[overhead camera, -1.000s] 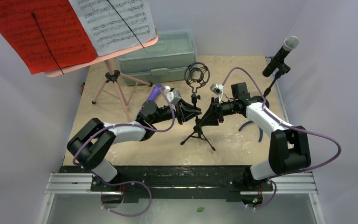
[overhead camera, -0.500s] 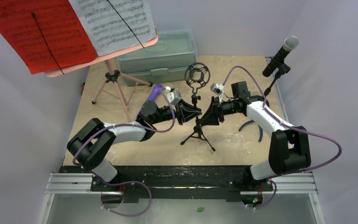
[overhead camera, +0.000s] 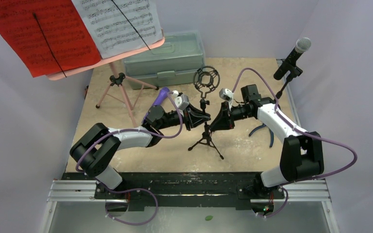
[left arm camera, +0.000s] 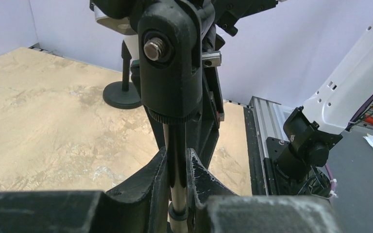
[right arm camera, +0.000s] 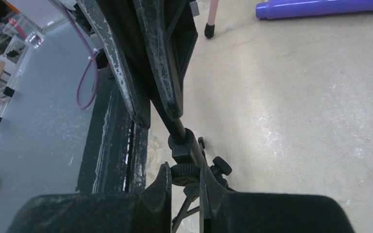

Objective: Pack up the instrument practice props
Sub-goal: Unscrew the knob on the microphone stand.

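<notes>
The stand's knob (right arm camera: 185, 174) is held in my right gripper at the start of a turn, with the stand's pole (right arm camera: 174, 125) still raised. My right gripper should turn the knob next, and only then open, roll back and grip it again.
A small black mic mount stand (overhead camera: 205, 115) with a ring shock mount (overhead camera: 205, 77) and tripod legs stands mid-table. My left gripper (overhead camera: 202, 118) is shut on its thin pole (left arm camera: 177, 160) from the left. My right gripper (overhead camera: 214, 123) comes from the right, its jaws closed round the knurled knob (right arm camera: 184, 173) lower on the same stand. The purple microphone (overhead camera: 161, 96) lies behind my left wrist. The pink tripod (overhead camera: 121, 90) holds red pages (overhead camera: 39, 34) and white pages (overhead camera: 119, 22) at the back left. The black silver-headed microphone (overhead camera: 295, 54) sits on its stand at the back right.
A grey-green plastic case (overhead camera: 167, 60) stands at the back behind the ring mount. Blue-handled pliers (overhead camera: 262, 130) lie under my right forearm. The pink tripod's foot (right arm camera: 209, 30) and the purple microphone (right arm camera: 320, 7) show beyond the stand in the right wrist view.
My right gripper has closed onto the stand's knob. The left gripper and the stand have stayed where they were.
</notes>
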### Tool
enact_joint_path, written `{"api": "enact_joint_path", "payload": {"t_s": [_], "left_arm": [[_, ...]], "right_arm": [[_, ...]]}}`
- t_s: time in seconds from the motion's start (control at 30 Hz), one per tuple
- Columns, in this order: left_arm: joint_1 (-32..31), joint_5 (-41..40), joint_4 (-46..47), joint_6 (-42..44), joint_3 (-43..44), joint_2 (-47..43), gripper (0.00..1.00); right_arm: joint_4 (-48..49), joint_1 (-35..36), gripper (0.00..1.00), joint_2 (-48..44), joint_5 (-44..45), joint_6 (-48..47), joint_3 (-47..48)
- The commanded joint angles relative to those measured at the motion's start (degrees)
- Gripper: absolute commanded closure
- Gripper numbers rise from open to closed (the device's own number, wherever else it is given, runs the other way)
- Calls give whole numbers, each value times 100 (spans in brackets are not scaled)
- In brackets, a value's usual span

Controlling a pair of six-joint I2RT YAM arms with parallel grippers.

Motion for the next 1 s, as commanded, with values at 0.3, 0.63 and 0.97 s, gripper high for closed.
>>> {"api": "enact_joint_path", "payload": {"t_s": [0.3, 0.63, 0.97], "left_arm": [[8, 73, 538, -152, 19, -19, 100], [7, 32, 569, -169, -5, 0, 100], [6, 25, 611, -205, 3, 34, 100]], "right_arm": [[534, 669, 100, -1131, 1639, -2111, -316], [1797, 866, 100, -1813, 3177, -1817, -917], [1269, 733, 45, -1838, 2421, -1390, -827]]}}
